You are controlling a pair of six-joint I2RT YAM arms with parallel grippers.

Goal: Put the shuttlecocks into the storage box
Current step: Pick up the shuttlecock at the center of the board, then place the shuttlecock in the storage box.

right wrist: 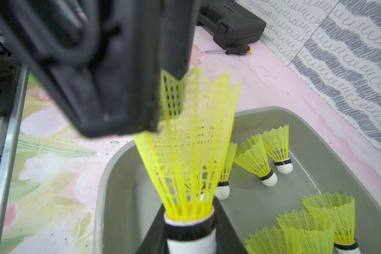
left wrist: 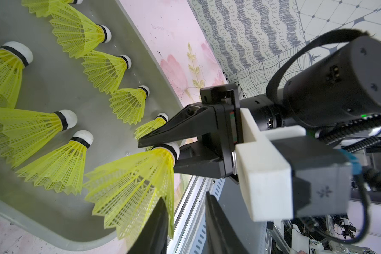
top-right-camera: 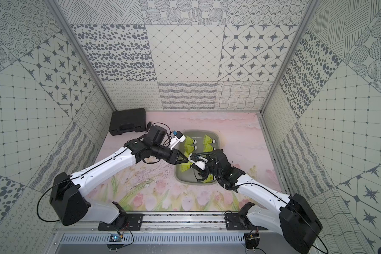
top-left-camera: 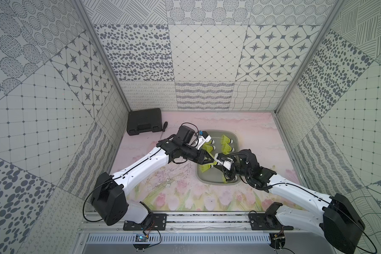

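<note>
My right gripper is holding the shuttlecock's head (left wrist: 172,149) with its skirt toward my left gripper, which should pinch the skirt's edge (left wrist: 171,209) and lay the shuttlecock in the storage box's near corner.
The grey storage box (top-left-camera: 238,140) (top-right-camera: 180,179) (left wrist: 53,83) (right wrist: 106,176) lies on the pink mat with several neon-yellow shuttlecocks (top-left-camera: 226,139) (top-right-camera: 207,139) (left wrist: 79,33) (right wrist: 275,143) in it. Both grippers meet above its near half. My right gripper (right wrist: 189,204) (left wrist: 161,149) (top-left-camera: 216,165) is shut on the white, black-banded head of one shuttlecock (right wrist: 191,140) (left wrist: 136,182) held over the box. Its skirt flares toward my left gripper (left wrist: 185,195) (top-left-camera: 210,162) (top-right-camera: 187,161). The left jaws stand open, and the skirt's edge lies against one finger (left wrist: 156,228).
A black hard case (top-left-camera: 144,121) (top-right-camera: 128,121) (right wrist: 231,26) sits in the far left corner, with a screwdriver (right wrist: 235,50) (top-left-camera: 164,126) beside it. Patterned walls close in three sides. A metal rail (top-left-camera: 185,220) runs along the front edge.
</note>
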